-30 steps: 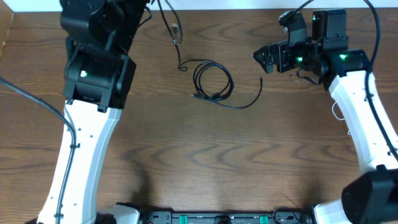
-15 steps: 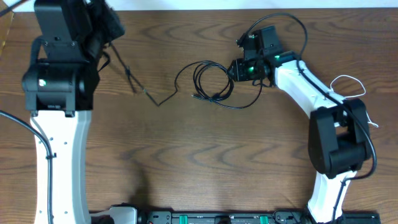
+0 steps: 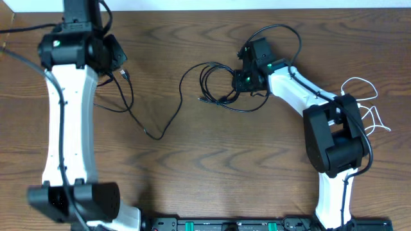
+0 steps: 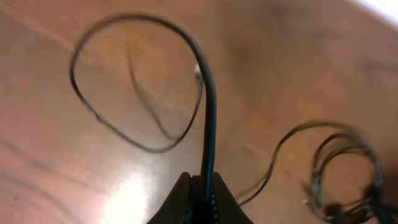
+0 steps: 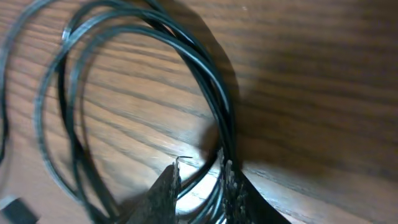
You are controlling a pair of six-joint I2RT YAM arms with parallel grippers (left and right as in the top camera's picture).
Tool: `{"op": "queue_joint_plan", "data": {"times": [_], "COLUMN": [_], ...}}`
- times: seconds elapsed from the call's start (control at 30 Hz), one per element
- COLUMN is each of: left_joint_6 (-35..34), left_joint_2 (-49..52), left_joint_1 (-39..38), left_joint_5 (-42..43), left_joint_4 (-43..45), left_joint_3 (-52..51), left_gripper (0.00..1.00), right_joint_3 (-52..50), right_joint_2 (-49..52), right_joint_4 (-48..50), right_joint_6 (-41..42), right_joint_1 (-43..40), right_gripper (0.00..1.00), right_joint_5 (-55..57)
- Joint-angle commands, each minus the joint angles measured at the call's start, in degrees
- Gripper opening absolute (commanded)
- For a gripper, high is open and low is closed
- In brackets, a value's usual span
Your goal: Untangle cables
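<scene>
Next, my left gripper lets go of its cable and stays open while my right gripper lifts the black coil (image 5: pixel 225 127), because the coil's loops (image 3: pixel 225 65) are still bunched together and need to be pulled apart.
A black cable (image 3: pixel 154 135) runs from my left gripper (image 3: pixel 121 72) down across the table and back up into a black coil (image 3: pixel 220 98) in the upper middle. In the left wrist view my left gripper (image 4: pixel 202 186) is shut on this cable (image 4: pixel 208 106), which loops away ahead of it, with the coil (image 4: pixel 339 127) at the right. My right gripper (image 3: pixel 239 82) sits on the coil's right side. In the right wrist view it (image 5: pixel 200 177) is closed on several coil strands (image 5: pixel 205 68). A white cable (image 3: pixel 357 79) lies at the far right.
The right arm's own thick black wire (image 3: pixel 282 29) arcs above the coil. The table's back edge (image 3: pixel 205 8) runs along the top. Bare wood (image 3: pixel 212 167) fills the front half, down to the rail at the front edge.
The right gripper has swung left onto the coil and closed on its strands. The left gripper has pulled one cable end out to the left, drawing a long loop across the table.
</scene>
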Motion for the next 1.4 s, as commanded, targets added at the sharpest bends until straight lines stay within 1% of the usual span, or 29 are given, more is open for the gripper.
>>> {"op": "queue_joint_plan", "data": {"times": [0.0, 0.3, 0.37, 0.4, 0.43, 0.47, 0.53, 0.6, 0.67, 0.73, 0.8, 0.83, 0.87, 0.97, 1.03, 1.07, 1.1, 1.13, 1.17, 1.2, 1.23, 1.27, 1.33, 1.37], "left_joint_6": [-0.3, -0.3, -0.3, -0.3, -0.3, -0.3, -0.3, 0.1, 4.6, 7.6, 12.2, 13.2, 14.9, 17.0, 17.0, 17.0, 17.2, 18.2, 18.7, 18.6, 18.6, 18.2, 13.6, 10.4], "left_joint_2": [3.6, 5.8, 5.8, 5.8, 5.8, 5.8, 5.8, 5.8, 5.5, 5.0, 4.1, 3.9, 3.4, 2.6, 2.5, 2.5, 2.5, 2.5, 2.5, 2.5, 2.5, 2.5, 2.5, 2.5], "left_joint_1": [0.2, 0.1, 0.1, 0.0, 0.0, 0.0, 0.0, 0.0, 0.0, 0.0, 0.0, 0.0, 0.0, 0.0, 0.0, 0.0, 0.0, 0.0, 0.1, 0.4, 0.7, 1.0, 1.4, 1.4], "left_joint_5": [-0.7, -0.7, -0.6, -0.5, -0.2, -0.1, -0.1, 0.8, 6.1, 11.6, 22.3, 24.9, 30.5, 41.7, 46.1, 48.2, 50.8, 53.2, 54.7, 55.2, 53.9, 50.6, 36.6, 27.1], "left_joint_4": [-1.6, -1.6, -1.7, -1.8, -1.8, -1.8, -1.8, -1.7, -0.6, 0.8, 3.5, 4.0, 5.2, 7.4, 8.1, 8.3, 8.6, 8.9, 9.3, 9.9, 10.0, 9.8, 7.6, 5.9], "left_joint_3": [0.2, 0.0, 0.0, 0.0, 0.0, 0.0, 0.0, 0.0, 0.1, 0.1, 0.1, 0.1, 0.1, 0.1, 0.1, 0.1, 0.1, 0.1, 0.1, 0.1, 0.1, 0.1, 0.1, 0.0], "left_gripper": [0.07, 0.08, 0.09, 0.24, 0.34, 0.42, 0.46, 0.46, 0.46, 0.46, 0.47, 0.47, 0.51, 0.58, 0.61, 0.63, 0.71, 0.75, 0.77, 0.81, 0.85, 0.92, 0.93, 0.93], "right_joint_3": [0.3, 0.3, 0.3, 0.3, 0.3, 0.3, 0.4, 0.5, 0.5, 0.5, 0.5, 0.5, 0.5, 0.5, 0.5, 0.5, 0.5, 0.5, 0.5, 0.5, 0.5, 0.5, 0.5, 0.5], "right_joint_2": [0.9, 2.8, 2.8, 2.8, 2.8, 2.8, 2.6, 1.9, -0.2, -2.8, -7.2, -8.5, -10.6, -15.7, -18.8, -19.7, -20.9, -21.8, -22.3, -23.3, -23.7, -24.0, -24.1, -24.1], "right_joint_4": [-0.1, 1.3, 1.4, 1.3, 1.2, 1.1, 1.2, 1.1, 1.0, 0.8, -0.2, -0.5, -1.2, -3.0, -4.2, -4.5, -5.0, -5.4, -5.5, -5.8, -6.0, -6.2, -6.7, -7.1], "right_joint_6": [0.8, 0.8, 0.8, 0.8, 0.8, 0.7, 0.7, -0.7, -4.0, -6.3, -8.3, -8.8, -9.2, -10.1, -10.6, -10.9, -10.9, -10.9, -10.9, -10.8, -10.8, -10.8, -10.8, -10.7], "right_joint_1": [0.6, 2.1, 2.1, 2.1, 2.1, 2.0, 1.7, 1.2, 0.3, -0.5, -1.9, -2.2, -2.7, -3.5, -3.5, -3.5, -3.6, -3.6, -3.7, -3.9, -4.0, -4.1, -4.1, -4.1], "right_gripper": [0.2, 0.2, 0.17, 0.13, 0.08, 0.02, 0.01, 0.01, 0.01, 0.01, 0.01, 0.01, 0.01, 0.01, 0.01, 0.01, 0.01, 0.01, 0.01, 0.01, 0.01, 0.01, 0.01, 0.01], "right_joint_5": [5.2, 7.0, 7.0, 7.1, 7.1, 7.1, 7.0, 6.9, 5.7, 4.2, 2.2, 1.8, 1.3, 0.3, 0.3, 0.1, 0.1, -0.1, -0.2, -0.8, -1.1, -1.2, -1.2, -1.7]}}
